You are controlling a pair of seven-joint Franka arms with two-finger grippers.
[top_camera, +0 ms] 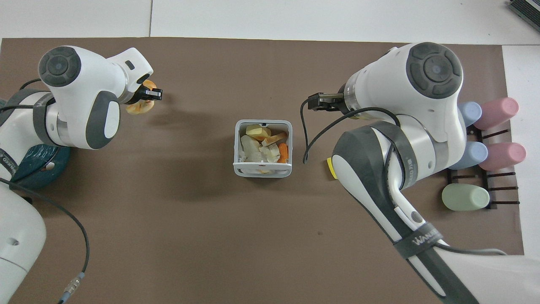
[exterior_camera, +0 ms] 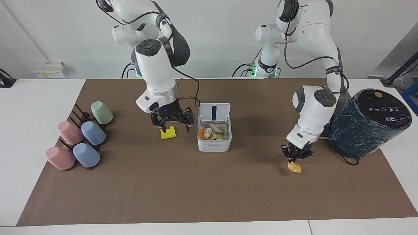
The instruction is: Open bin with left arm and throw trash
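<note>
I expect the yellow notched block (top_camera: 331, 168) to rest on top of scraps of trash (top_camera: 264, 146) when I carry it in, since they crowd the white bin's opening.
The white bin (exterior_camera: 214, 147) stands mid-table with its lid (exterior_camera: 222, 111) tipped up, blue strip showing. Several pale and orange scraps of trash lie inside it (top_camera: 262, 172). The golden croissant (exterior_camera: 295, 167) hangs just above the mat beside the teal cylinder, and my left gripper (exterior_camera: 295, 157) is shut on it; from overhead the left gripper (top_camera: 149, 93) covers part of the croissant (top_camera: 137, 109). My right gripper (exterior_camera: 172, 125) is open, high over the yellow notched block (exterior_camera: 168, 133), which lies beside the bin toward the right arm's end. Overhead, the right arm hides all but an edge of the block (top_camera: 330, 166).
A big dark teal cylinder (exterior_camera: 369, 122) lies at the left arm's end, close to the left forearm. A dark rack with several pastel cups (exterior_camera: 81, 137) sits at the right arm's end, close to the right arm's elbow (top_camera: 464, 152).
</note>
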